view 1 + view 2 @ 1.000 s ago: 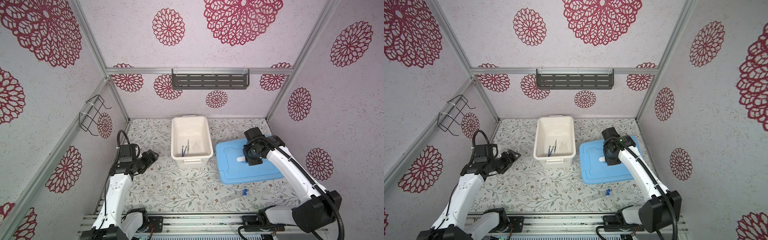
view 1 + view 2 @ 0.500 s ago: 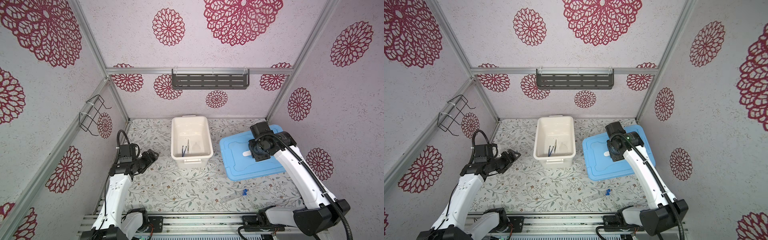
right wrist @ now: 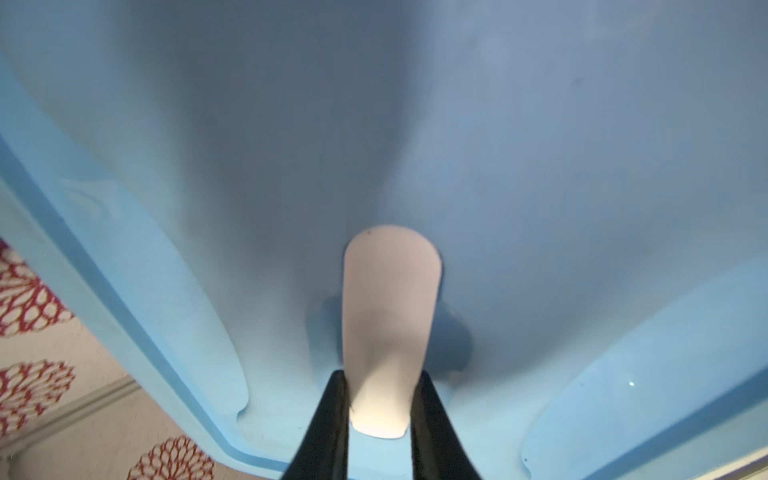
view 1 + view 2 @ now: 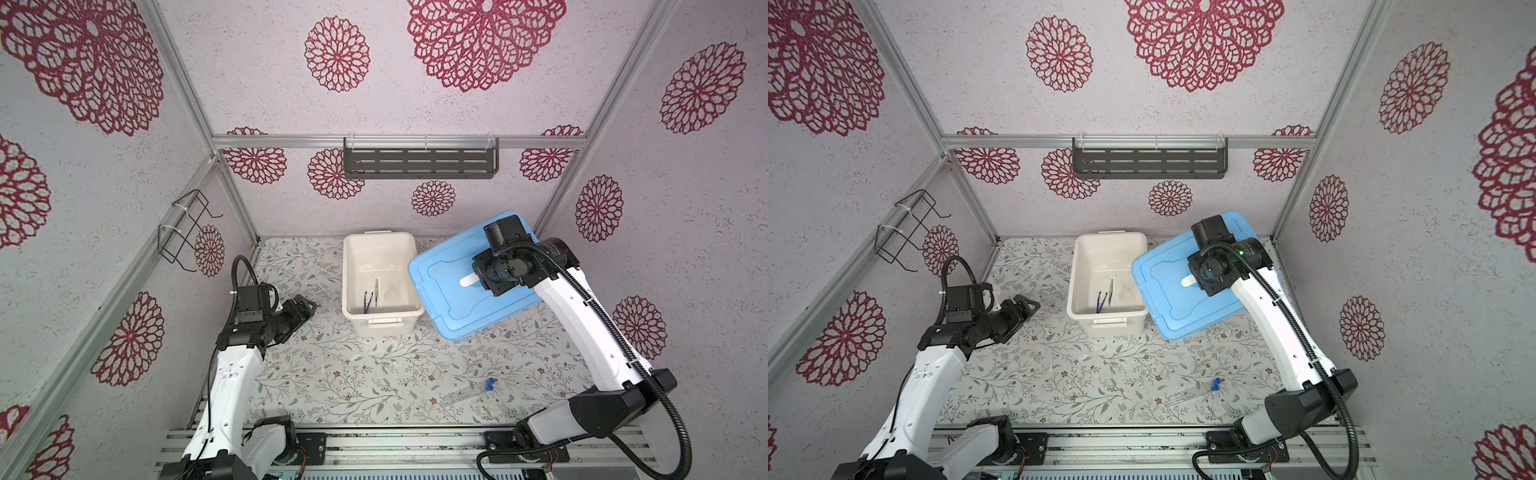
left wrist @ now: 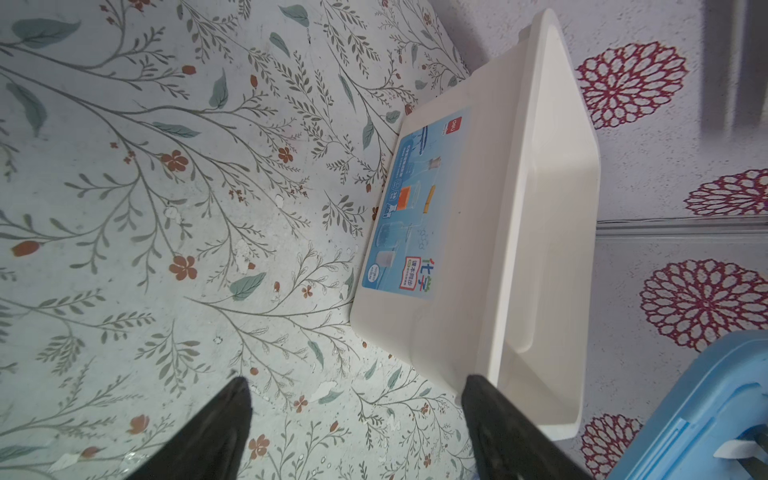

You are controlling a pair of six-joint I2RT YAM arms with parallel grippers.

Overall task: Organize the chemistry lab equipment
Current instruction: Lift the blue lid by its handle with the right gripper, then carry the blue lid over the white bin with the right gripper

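The blue lid [image 4: 444, 300] is hanging crooked to the white bin [image 4: 380, 272], so the robot's right gripper should set it down there and the left gripper should help press the lid's edges straight.
My right gripper [image 3: 381, 376] is shut on the white handle [image 3: 390, 299] of the blue lid [image 4: 449, 299]. It holds the lid tilted in the air, with the lid's left edge over the right rim of the white bin [image 4: 347, 274]. In both top views a slim dark-blue tool [image 4: 367, 302] and a thin white stick [image 4: 376, 291] lie in the bin. Clear blue-capped tubes [image 4: 467, 392] lie on the mat near the front right. My left gripper [image 5: 355, 380] hovers open and empty left of the bin [image 5: 478, 208].
A dark slotted shelf [image 4: 419, 163] hangs on the back wall and a black wire basket [image 4: 187, 228] on the left wall. The floral mat [image 4: 374, 374] stretches between the bin and the front rail. Side walls stand close to both arms.
My right arm has lifted the blue lid off the mat and carried it up and left, tilting it until its edge overlaps the bin. The left arm has stayed still.
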